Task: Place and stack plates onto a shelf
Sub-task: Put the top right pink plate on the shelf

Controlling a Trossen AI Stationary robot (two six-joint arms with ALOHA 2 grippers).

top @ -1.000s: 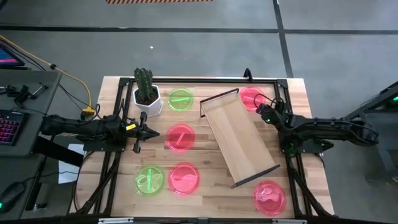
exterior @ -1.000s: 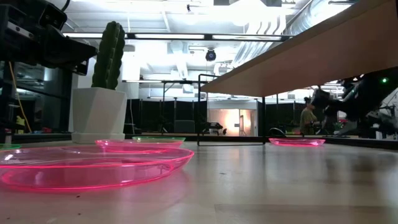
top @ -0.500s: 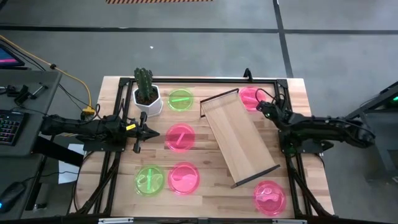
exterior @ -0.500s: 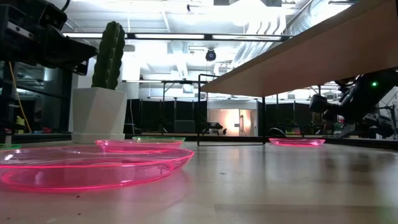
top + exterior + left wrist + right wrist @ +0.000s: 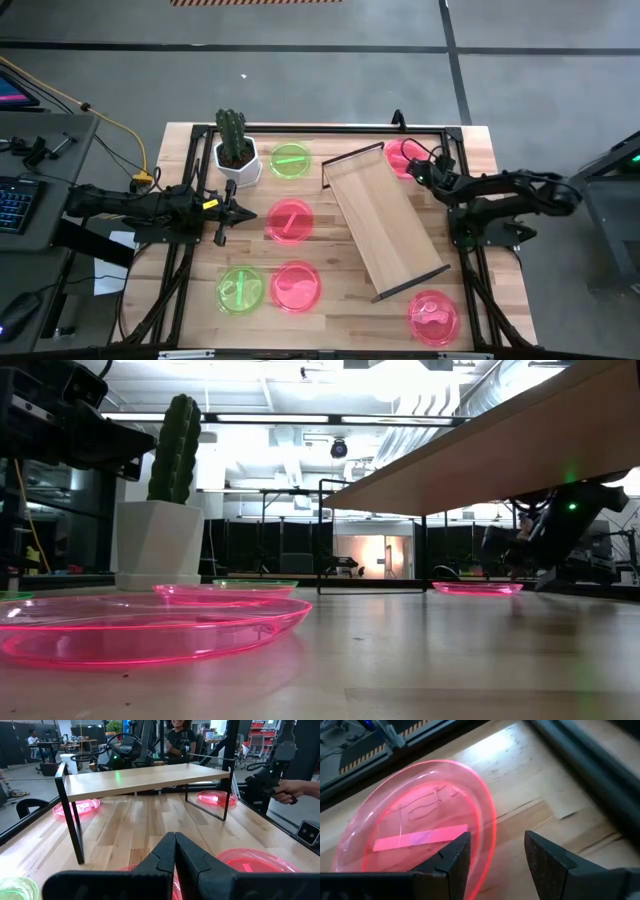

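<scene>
The pink strip (image 5: 420, 838) ends inside the plate's inner ring, so it will move along with the pink plate (image 5: 399, 156) when I lift the plate to the shelf.
The shelf (image 5: 385, 222), a light-wood plank on thin black end rails, stands slantwise right of the table's middle. Several pink and green plates lie flat on the tabletop. One pink plate (image 5: 400, 155) lies at the far right, beside the shelf's far end. My right gripper (image 5: 495, 855) is open just above this plate's near rim (image 5: 487, 832), one finger over the plate and one beyond it, slanting down. In the low view it (image 5: 500, 550) hangs a little above the plate (image 5: 477, 588). My left gripper (image 5: 240, 213) waits shut and level at the table's left.
A cactus in a white pot (image 5: 236, 152) stands at the far left beside a green plate (image 5: 290, 160). More plates lie at the middle (image 5: 290, 220), near left (image 5: 240, 288) (image 5: 296, 286) and near right (image 5: 433, 316). A black frame rail (image 5: 452, 150) runs close to my right gripper.
My right gripper has sunk and moved toward the pink plate at the far right, tipping farther down. The plates and the shelf have stayed where they were.
</scene>
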